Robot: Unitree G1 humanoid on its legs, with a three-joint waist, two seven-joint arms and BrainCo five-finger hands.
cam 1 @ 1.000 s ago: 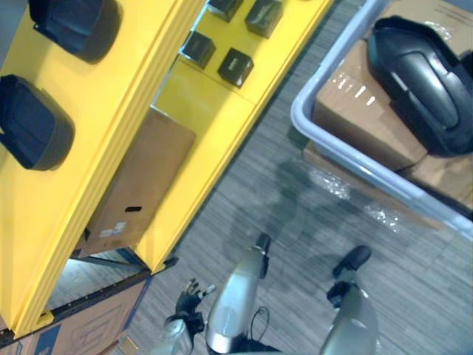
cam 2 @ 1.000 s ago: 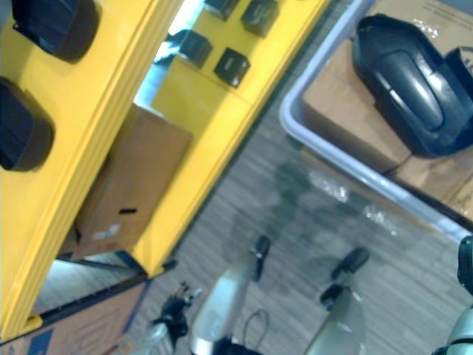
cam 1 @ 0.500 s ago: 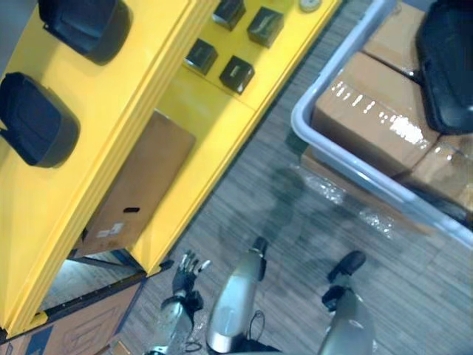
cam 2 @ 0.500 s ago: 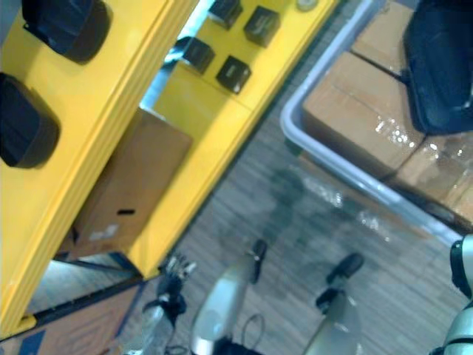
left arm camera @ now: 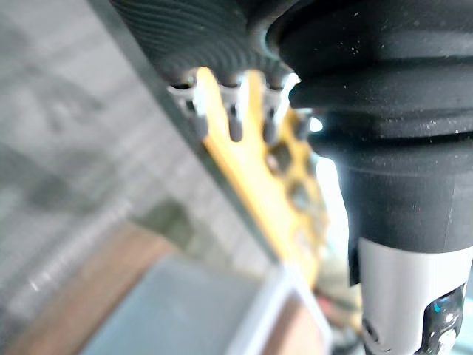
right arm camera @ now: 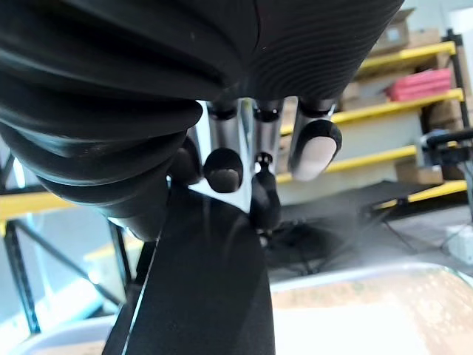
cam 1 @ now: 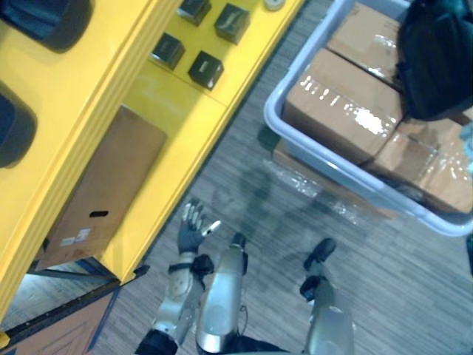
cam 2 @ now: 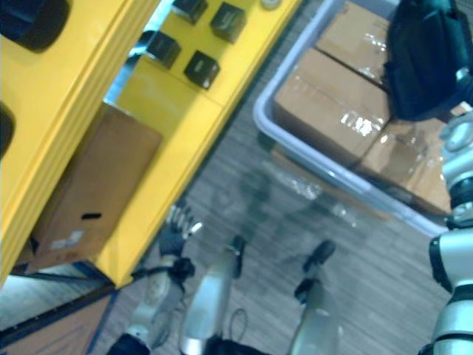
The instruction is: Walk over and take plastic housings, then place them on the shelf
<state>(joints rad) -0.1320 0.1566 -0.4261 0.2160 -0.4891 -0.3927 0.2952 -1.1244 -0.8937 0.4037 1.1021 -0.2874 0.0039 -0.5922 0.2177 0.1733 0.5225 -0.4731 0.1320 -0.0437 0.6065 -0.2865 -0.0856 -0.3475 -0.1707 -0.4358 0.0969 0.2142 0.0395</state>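
I see cardboard boxes (cam 1: pixel 344 105) packed in the grey tub around the black housing (cam 1: pixel 437 61), so I should expect another cardboard box hidden behind the housing when I carry it away.
A black plastic housing (cam 1: pixel 436 59) stands tilted above the cardboard boxes (cam 1: pixel 340 103) in a grey tub (cam 1: pixel 310 144) at the upper right. My right arm reaches up to it from the right edge. In the right wrist view my right hand (right arm camera: pixel 223 166) has its fingers curled over the housing's dark shell (right arm camera: pixel 199 296). Two more black housings (cam 1: pixel 44 18) lie on the top of the yellow shelf (cam 1: pixel 111 96) at the left. My left hand (cam 1: pixel 194 225) hangs low beside the shelf's corner, fingers straight and spread, holding nothing.
Several small black boxes (cam 1: pixel 207 68) sit on a lower yellow shelf level. A flat cardboard box (cam 1: pixel 103 192) lies under the shelf. Grey striped floor (cam 1: pixel 295 214) runs between shelf and tub.
The camera has shifted. The housing has come up off the cardboard box, where it lay flat, and now stands tilted. My left hand has risen.
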